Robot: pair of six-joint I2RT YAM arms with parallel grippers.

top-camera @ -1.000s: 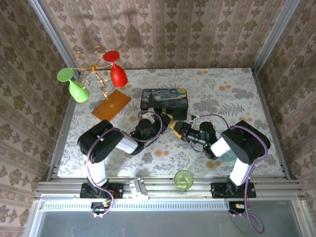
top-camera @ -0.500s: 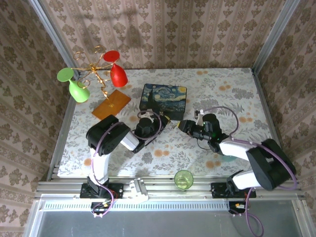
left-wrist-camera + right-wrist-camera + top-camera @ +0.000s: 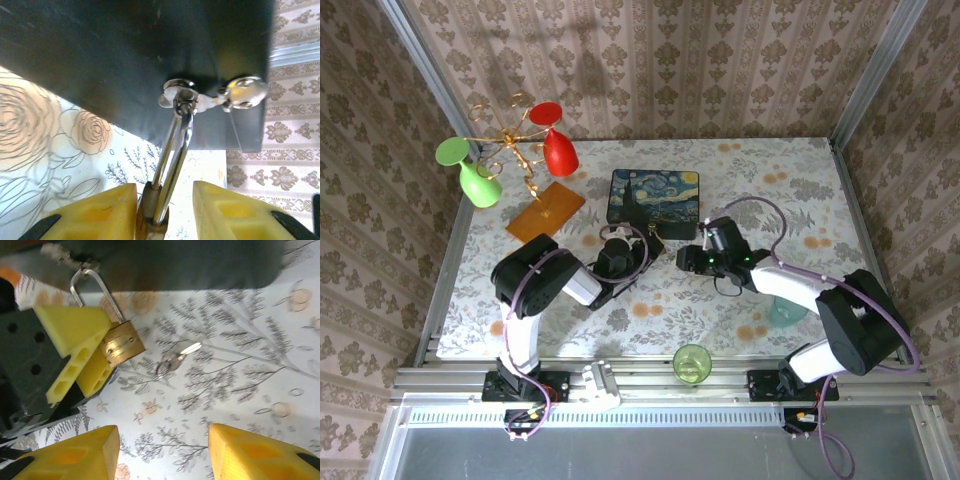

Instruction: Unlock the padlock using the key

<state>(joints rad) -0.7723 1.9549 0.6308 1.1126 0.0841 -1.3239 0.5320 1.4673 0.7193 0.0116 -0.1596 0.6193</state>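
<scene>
The key is loose on the cloth next to the padlock, so my right gripper should pick up the key [image 3: 175, 361] first while my left gripper moves away from the padlock.
The brass padlock [image 3: 121, 345] hangs by its thin silver shackle [image 3: 172, 145] from the clasp [image 3: 180, 95] on the dark front of the painted box [image 3: 655, 195]. My left gripper [image 3: 164, 192] is open around the padlock body [image 3: 150, 215]. The body rests against the left yellow finger [image 3: 95, 215], with a gap to the other finger [image 3: 235, 210]. The small silvery key [image 3: 175, 360] lies loose on the tablecloth just right of the padlock. My right gripper [image 3: 162, 432] hovers open above the cloth, short of the key, with nothing between its fingers.
A green cup [image 3: 692, 362] stands at the near table edge between the arm bases. Red [image 3: 558, 150] and green [image 3: 475, 180] wine glasses, a gold rack [image 3: 510, 135] and an orange card [image 3: 545, 210] occupy the back left. A teal object [image 3: 785, 312] sits by the right arm.
The right arm has stretched out low and its gripper has drawn slightly back from the padlock. The box has come back down flat. The left gripper stays at the box front.
</scene>
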